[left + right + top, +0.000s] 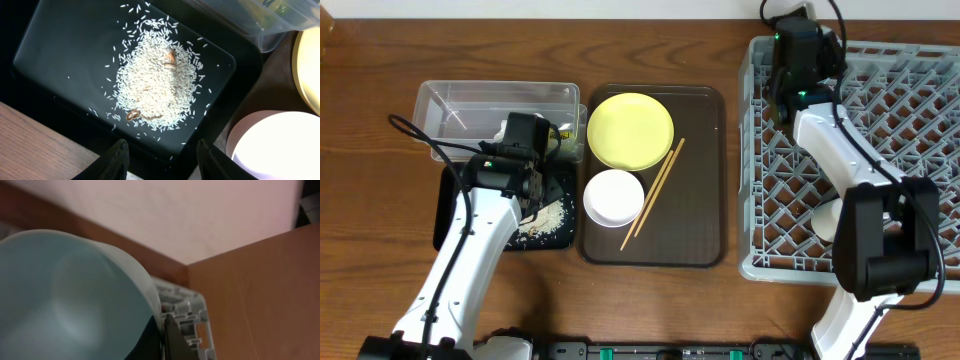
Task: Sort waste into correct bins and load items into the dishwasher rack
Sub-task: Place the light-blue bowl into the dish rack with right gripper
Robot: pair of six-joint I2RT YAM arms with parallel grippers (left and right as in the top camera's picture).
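The light blue bowl (75,300) hangs by its rim above the grey rack's free far corner (760,70), so my right gripper should keep descending until it sits there, then release.
My left gripper (161,150) is open and empty above the black tray (60,55), which holds a heap of rice scraps (155,82); in the overhead view the gripper (533,192) is over the tray (448,215) and its rice (548,217). The clear tub (490,105) holds the green-and-orange wrapper (558,140). The yellow plate (630,130), white bowl (613,197) and chopsticks (653,193) lie on the brown serving tray. My right gripper (164,330) is shut on the rim of the light blue bowl (70,300), at the grey rack's (920,150) far left corner (790,95).
The brown serving tray (705,200) lies between the black tray and the rack. A pale cup (825,220) lies in the rack near its front left, partly hidden by my right arm. Bare wooden table shows along the front and far left.
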